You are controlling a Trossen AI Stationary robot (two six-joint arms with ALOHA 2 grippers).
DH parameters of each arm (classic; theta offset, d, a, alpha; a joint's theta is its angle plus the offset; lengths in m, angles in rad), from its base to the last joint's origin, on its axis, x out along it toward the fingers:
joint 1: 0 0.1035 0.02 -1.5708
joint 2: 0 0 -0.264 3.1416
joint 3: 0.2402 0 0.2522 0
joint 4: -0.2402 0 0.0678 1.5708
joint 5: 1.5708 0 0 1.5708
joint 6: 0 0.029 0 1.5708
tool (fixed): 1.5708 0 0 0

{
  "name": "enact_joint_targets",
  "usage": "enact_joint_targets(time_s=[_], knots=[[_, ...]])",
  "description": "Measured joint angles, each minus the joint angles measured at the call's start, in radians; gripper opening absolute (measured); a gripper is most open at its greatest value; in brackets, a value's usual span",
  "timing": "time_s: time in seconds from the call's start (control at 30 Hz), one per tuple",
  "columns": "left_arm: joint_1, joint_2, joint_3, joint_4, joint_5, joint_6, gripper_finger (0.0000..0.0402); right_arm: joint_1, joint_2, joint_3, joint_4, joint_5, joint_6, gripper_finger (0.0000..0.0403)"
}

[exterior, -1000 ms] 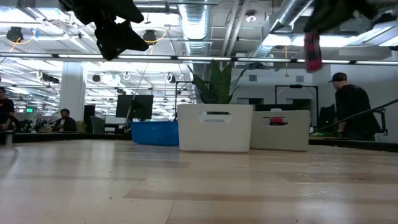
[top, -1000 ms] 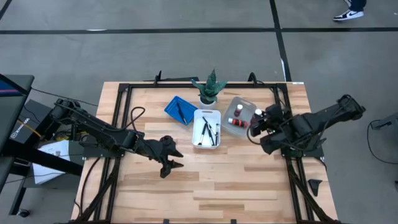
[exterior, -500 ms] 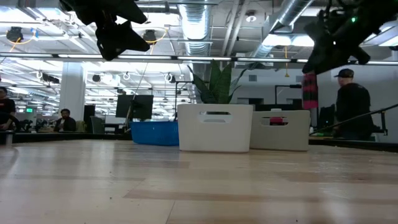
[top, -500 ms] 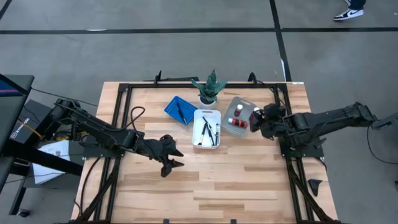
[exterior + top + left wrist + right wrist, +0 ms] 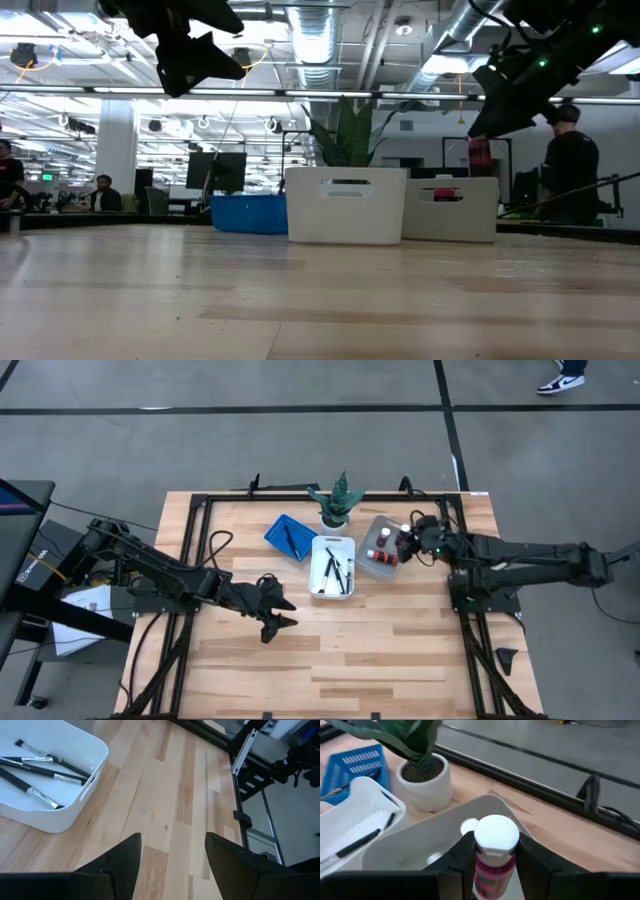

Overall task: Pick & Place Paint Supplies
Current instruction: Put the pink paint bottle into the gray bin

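My right gripper should keep lowering the red-pink bottle (image 5: 480, 156), upright over a free spot on the bottom of the grey tray (image 5: 397, 541), until its base stands there, then open.
My right gripper (image 5: 411, 543) is shut on a red-pink bottle with a white cap (image 5: 495, 851), held over the far right part of the grey tray (image 5: 389, 526). The bottle also shows in the low view (image 5: 480, 155). Two more such bottles (image 5: 383, 547) are in that tray, one standing and one lying on its side. Several dark paintbrushes lie in the white tray (image 5: 333, 586), and they show in the left wrist view (image 5: 42, 767). One brush lies in the blue tray (image 5: 283, 532). My left gripper (image 5: 279, 616) is open and empty above the table's left middle. My right gripper pinches the bottle's body just under the white cap (image 5: 492, 866) between its two fingers, one on each side. The fingers come slanting down from the table's right. The bottle stands upright, cap up, its lower end just below the grey tray's rim.
A small green plant in a white pot (image 5: 337, 502) stands just beyond the white tray, between the blue and grey trays. A black frame (image 5: 452, 575) runs along the table's sides. Bare wood (image 5: 380, 645) fills the near half of the table.
My right arm has stretched out toward the table's left and far edge, carrying the bottle from beside the grey tray into it. In the low view the bottle has come down. It has stayed upright in the shut fingers.
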Motion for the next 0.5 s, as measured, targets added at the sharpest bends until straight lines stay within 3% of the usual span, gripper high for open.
enact_joint_targets(time_s=[0.2,0.5], knots=[[0.0,0.0,0.0,0.0,-0.002,0.0,0.0213,-0.11,0.023,0.001,0.062,-0.141,-0.126,0.0108],[0.0,0.0,0.0,-0.001,-0.006,-0.015,0.0213,-0.176,0.105,-0.015,0.173,-0.207,-0.223,0.0108]])
